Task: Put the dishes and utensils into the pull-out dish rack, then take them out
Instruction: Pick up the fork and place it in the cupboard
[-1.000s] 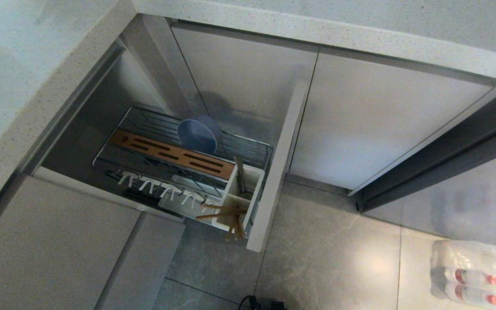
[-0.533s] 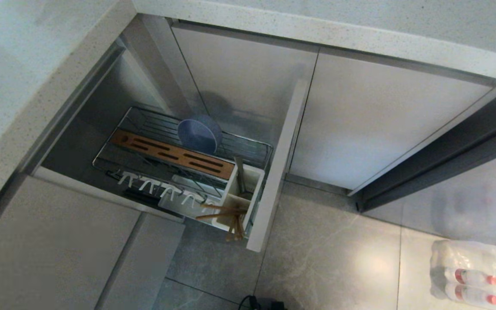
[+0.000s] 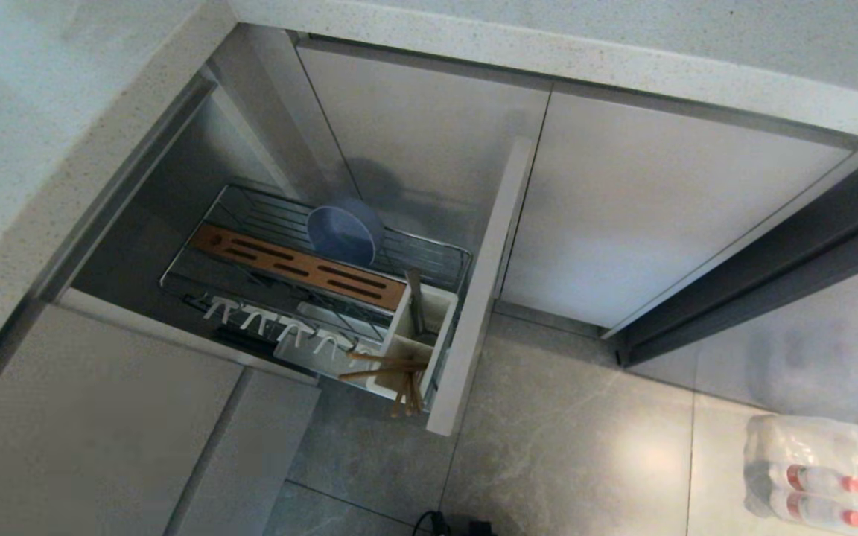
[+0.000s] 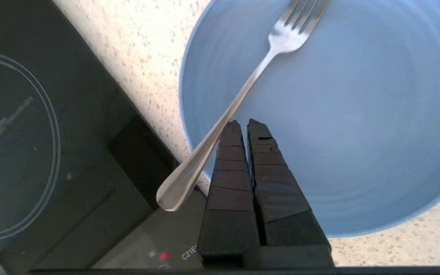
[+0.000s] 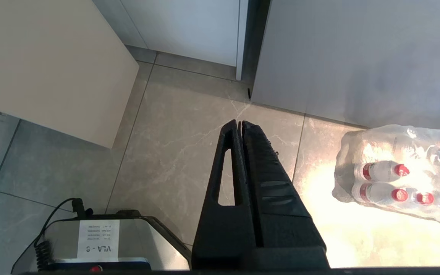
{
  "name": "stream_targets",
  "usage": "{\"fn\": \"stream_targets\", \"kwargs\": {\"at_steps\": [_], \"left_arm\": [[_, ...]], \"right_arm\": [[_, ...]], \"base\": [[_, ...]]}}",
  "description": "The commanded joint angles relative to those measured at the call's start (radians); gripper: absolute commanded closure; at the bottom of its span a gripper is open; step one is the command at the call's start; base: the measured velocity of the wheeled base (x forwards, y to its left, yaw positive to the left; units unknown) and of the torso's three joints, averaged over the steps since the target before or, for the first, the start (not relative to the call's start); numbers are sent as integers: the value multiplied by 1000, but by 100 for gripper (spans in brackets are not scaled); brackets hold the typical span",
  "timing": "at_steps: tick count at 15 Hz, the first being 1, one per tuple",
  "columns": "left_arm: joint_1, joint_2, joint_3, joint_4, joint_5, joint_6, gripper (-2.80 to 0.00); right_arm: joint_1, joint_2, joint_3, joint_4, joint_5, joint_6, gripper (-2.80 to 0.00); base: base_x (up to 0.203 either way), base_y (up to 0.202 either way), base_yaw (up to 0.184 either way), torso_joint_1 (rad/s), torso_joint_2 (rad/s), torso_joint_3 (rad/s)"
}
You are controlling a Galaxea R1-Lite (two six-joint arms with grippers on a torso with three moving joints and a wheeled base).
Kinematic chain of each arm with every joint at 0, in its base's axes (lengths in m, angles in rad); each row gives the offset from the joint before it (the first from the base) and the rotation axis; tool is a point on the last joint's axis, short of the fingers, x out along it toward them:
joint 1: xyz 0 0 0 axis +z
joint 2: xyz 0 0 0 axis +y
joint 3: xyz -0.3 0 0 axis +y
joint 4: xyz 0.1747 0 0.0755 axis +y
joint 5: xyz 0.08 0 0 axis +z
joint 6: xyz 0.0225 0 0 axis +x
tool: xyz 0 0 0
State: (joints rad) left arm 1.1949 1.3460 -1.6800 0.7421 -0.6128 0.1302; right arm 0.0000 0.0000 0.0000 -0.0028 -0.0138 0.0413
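Observation:
Next, I open my left gripper, put its fingers on both sides of the handle [image 4: 245, 94] and close before I lift the fork, because my left gripper's closed fingers are next to the fork's handle [image 4: 223, 120].
The pull-out dish rack [image 3: 265, 212] stands drawn out of the cabinet. A blue-grey bowl [image 3: 345, 232] leans on edge behind its wooden strip [image 3: 302, 266]. Wooden chopsticks [image 3: 392, 365] lie across the white caddy [image 3: 440, 313] at the front. In the left wrist view a light-blue plate [image 4: 357, 114] sits on the speckled counter. A silver fork [image 4: 239, 95] rests on it, tines over the plate and handle overhanging the rim. My left gripper [image 4: 243, 123] is shut and empty, its tips just beside the fork's handle. Shut too, my right gripper [image 5: 239, 122] hangs over the floor.
A black cooktop [image 4: 33, 152] borders the plate on the counter. The rack's beige front panel [image 3: 477, 298] juts out over the tiled floor. A wrapped pack of water bottles [image 3: 824, 476] lies on the floor at the right. Neither arm shows in the head view.

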Motion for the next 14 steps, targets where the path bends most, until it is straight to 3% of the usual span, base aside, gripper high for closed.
{"fn": "stream_targets", "kwargs": {"at_steps": [1, 7, 8, 9, 14], "left_arm": [[0, 9, 16, 1, -6, 3, 0], [0, 29, 26, -13, -24, 19, 0], [0, 32, 30, -13, -27, 24, -116], [0, 33, 37, -13, -35, 37, -280], [-1, 26, 37, -15, -41, 39, -280]], "right_arm": [[0, 2, 0, 0, 0, 0, 0], [0, 2, 0, 0, 0, 0, 0], [0, 2, 0, 0, 0, 0, 0], [0, 2, 0, 0, 0, 0, 0], [0, 2, 0, 0, 0, 0, 0]], "base": [[0, 0, 0, 0, 0, 0], [0, 0, 0, 0, 0, 0], [0, 0, 0, 0, 0, 0], [0, 0, 0, 0, 0, 0], [0, 0, 0, 0, 0, 0]]}}
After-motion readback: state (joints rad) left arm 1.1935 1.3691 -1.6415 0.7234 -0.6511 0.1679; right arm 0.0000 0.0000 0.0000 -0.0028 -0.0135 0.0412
